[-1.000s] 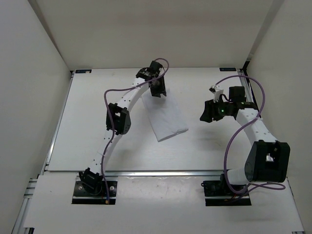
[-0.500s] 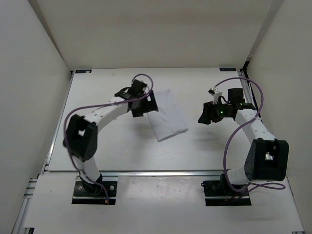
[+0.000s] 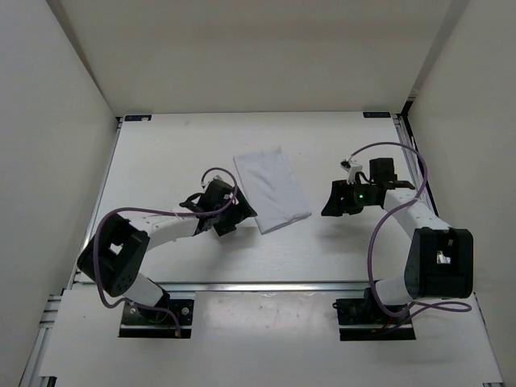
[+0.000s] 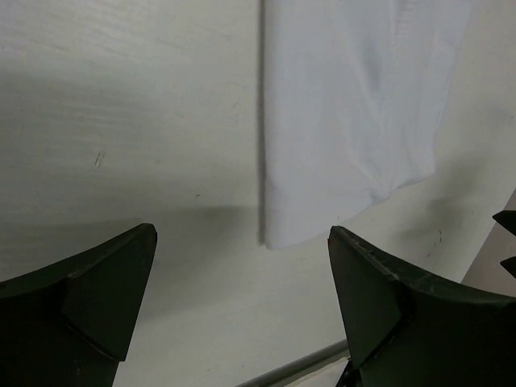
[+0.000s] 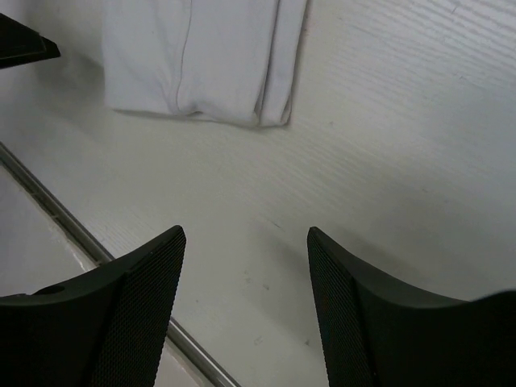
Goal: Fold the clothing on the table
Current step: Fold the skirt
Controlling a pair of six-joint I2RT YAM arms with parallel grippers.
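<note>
The clothing's near corner (image 4: 276, 239) points into the gap between my left gripper's open fingers, so I go on moving in until the fingers are on both sides of that corner (image 3: 263, 230), and then close them.
The clothing (image 3: 272, 189) lies folded into a narrow white rectangle on the table (image 3: 161, 161), running from back left to front right. It fills the top of the left wrist view (image 4: 355, 113) and the top left of the right wrist view (image 5: 201, 56). My left gripper (image 3: 234, 211) hovers just left of the clothing's near end, jaws wide open and empty (image 4: 242, 234). My right gripper (image 3: 332, 201) sits to the right of the clothing, apart from it, open with only bare table between its fingers (image 5: 246, 234).
White walls enclose the table on three sides. A metal rail (image 3: 266, 284) runs along the front edge and shows in the right wrist view (image 5: 97, 250). The left arm lies low across the front left of the table.
My left gripper has let go of the clothing's far end, opened wide and swung back toward the front left. The clothing now lies uncovered. My right gripper moved slightly nearer.
</note>
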